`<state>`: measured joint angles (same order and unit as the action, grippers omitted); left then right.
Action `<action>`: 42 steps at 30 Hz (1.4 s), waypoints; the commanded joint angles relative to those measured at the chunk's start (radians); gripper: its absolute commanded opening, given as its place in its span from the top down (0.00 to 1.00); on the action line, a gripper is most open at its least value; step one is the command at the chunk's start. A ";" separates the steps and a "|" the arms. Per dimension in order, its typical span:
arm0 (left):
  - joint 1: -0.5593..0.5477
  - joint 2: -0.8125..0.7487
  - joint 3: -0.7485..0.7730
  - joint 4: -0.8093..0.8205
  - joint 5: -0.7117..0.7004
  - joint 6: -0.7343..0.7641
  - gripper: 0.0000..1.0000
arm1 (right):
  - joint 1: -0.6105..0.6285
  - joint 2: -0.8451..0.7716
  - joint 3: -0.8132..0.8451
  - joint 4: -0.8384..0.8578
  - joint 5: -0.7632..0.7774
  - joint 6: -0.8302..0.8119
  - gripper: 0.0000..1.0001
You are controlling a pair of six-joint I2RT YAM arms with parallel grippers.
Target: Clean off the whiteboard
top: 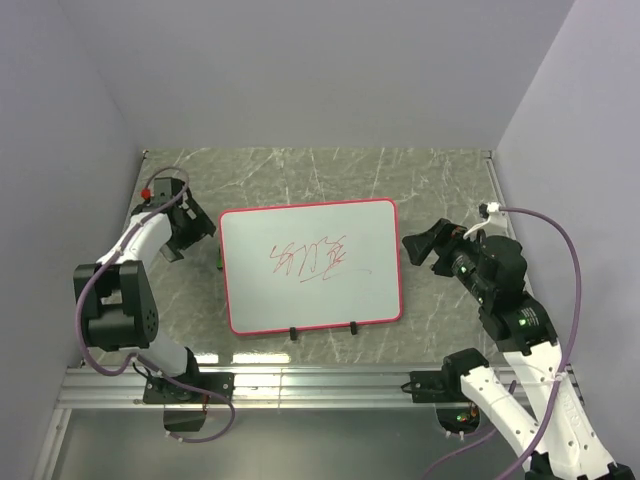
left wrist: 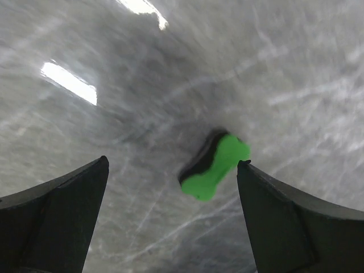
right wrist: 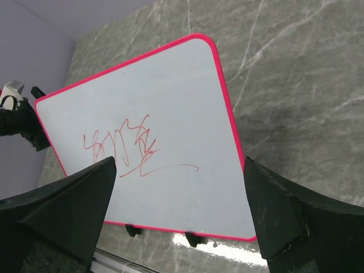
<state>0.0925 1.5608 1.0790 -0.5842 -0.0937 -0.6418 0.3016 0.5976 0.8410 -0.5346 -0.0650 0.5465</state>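
Observation:
The green eraser (left wrist: 227,152) is lying free on the marble under my left gripper's open fingers. I keep going down and lining up until the fingers are on either side of the eraser's waist (left wrist: 217,168).
The whiteboard (top: 330,290) lies flat mid-table, with a red-pink frame, red scribbles (top: 310,258) and two black clips on its near edge. It also shows in the right wrist view (right wrist: 170,102). A small green bow-shaped eraser (left wrist: 216,166) with a black underside lies on the table just left of the board (top: 221,262). My left gripper (top: 197,233) is open above it (left wrist: 173,162), with the eraser nearer the right finger and not touched. My right gripper (top: 420,248) is open and empty at the board's right edge (right wrist: 179,162).
The grey marble tabletop (top: 440,190) is walled in on the left, back and right. An aluminium rail (top: 320,385) runs along the near edge by the arm bases. A purple cable (top: 560,230) loops from the right arm.

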 commanded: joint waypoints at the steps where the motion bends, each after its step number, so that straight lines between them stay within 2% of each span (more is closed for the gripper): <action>1: -0.069 -0.044 0.004 -0.032 -0.006 0.044 0.00 | 0.007 0.021 0.004 -0.008 -0.010 0.012 0.00; 8: -0.171 -0.053 -0.019 0.000 0.039 0.116 0.01 | 0.005 0.070 -0.005 -0.016 -0.067 0.036 0.00; 15: -0.218 0.074 0.018 -0.028 0.002 0.143 0.05 | 0.007 0.102 0.030 -0.076 -0.053 0.015 0.00; 21: -0.240 0.130 0.015 -0.002 -0.005 0.151 0.12 | 0.007 0.102 0.047 -0.097 -0.035 0.004 0.00; 28: -0.238 0.160 0.038 0.007 -0.041 0.165 0.14 | 0.005 0.097 0.036 -0.113 -0.032 0.006 0.00; 33: -0.235 0.191 0.062 0.000 -0.072 0.183 0.25 | 0.005 0.093 0.030 -0.117 -0.027 0.007 0.00; 40: -0.215 0.193 0.070 -0.009 -0.067 0.191 0.35 | 0.007 0.102 0.026 -0.122 -0.016 0.009 0.00; 42: -0.203 0.189 0.065 -0.006 -0.060 0.194 0.42 | 0.007 0.107 0.020 -0.120 -0.016 0.010 0.00</action>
<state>-0.1261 1.7523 1.1168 -0.5926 -0.1471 -0.4660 0.3016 0.7036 0.8486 -0.6601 -0.0952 0.5640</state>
